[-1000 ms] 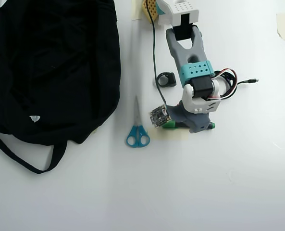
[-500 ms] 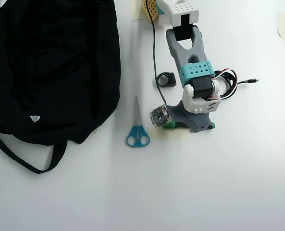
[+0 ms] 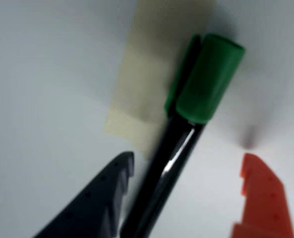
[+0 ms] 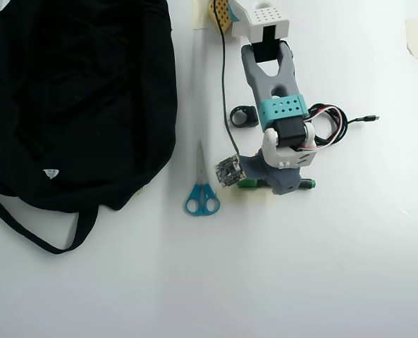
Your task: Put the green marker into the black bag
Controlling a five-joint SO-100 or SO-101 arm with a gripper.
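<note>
The green marker (image 3: 199, 91) will turn into line with my fingers when I close my gripper, because the marker's black body (image 3: 164, 173) lies at a slant between my open fingers.
The green marker (image 3: 159, 186) lies on the white table with its bright green cap (image 3: 208, 79) pointing up in the wrist view. Its glossy black barrel runs down between my fingers. My gripper (image 3: 186, 163) is open around it: the dark finger (image 3: 97, 203) sits close on the barrel's left, and the orange finger (image 3: 261, 198) stands well apart on its right. In the overhead view my gripper (image 4: 275, 184) covers the marker (image 4: 247, 183), so only its green ends show. The black bag (image 4: 75, 98) lies at the far left, a good way from the gripper.
Beige tape (image 3: 142, 89) lies under the marker. Blue-handled scissors (image 4: 201, 190) lie between bag and arm. A small black ring-shaped part (image 4: 244, 116) sits beside the arm. The bag's strap (image 4: 32, 232) loops toward the bottom left. More tape (image 4: 414, 35) is at the top right.
The arm's upper links and wrist have shifted slightly to the left over the marker. The marker, bag and scissors have not moved.
</note>
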